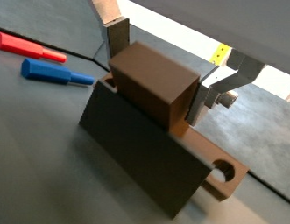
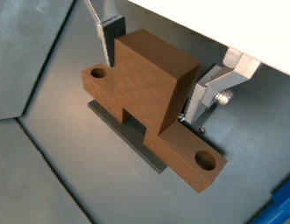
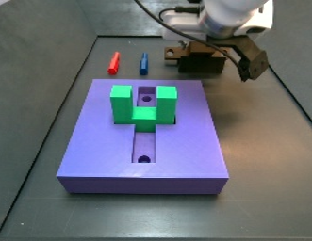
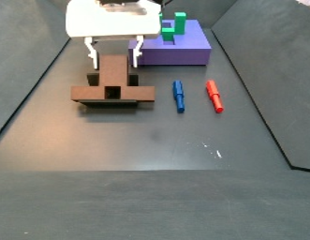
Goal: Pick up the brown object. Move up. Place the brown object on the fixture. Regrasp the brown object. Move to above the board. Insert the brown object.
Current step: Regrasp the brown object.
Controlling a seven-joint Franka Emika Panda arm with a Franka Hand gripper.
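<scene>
My gripper should expect a hidden gap under the brown object's stem (image 1: 158,83) to straddle the green block's middle (image 3: 144,120) when the object goes in, because the block's middle spans the board's slot.
The brown object (image 1: 153,79) rests across the dark fixture (image 1: 135,157), its thick stem upright and its holed bar lying along the fixture's top; it shows in both wrist views (image 2: 153,79) and both side views (image 3: 203,64) (image 4: 110,80). My gripper (image 1: 157,87) straddles the upright stem, one silver finger (image 2: 112,44) on each side, and the jaws look slightly wider than the stem, so it is open. The gripper also shows in both side views (image 4: 114,63) (image 3: 219,58). The purple board (image 3: 184,151) lies apart, bearing a green U-shaped block (image 3: 141,104).
A red peg (image 4: 214,96) and a blue peg (image 4: 179,96) lie on the floor between the fixture and the table edge. The board (image 4: 195,52) stands just beyond the gripper. A black cable hangs from the arm down to the gripper.
</scene>
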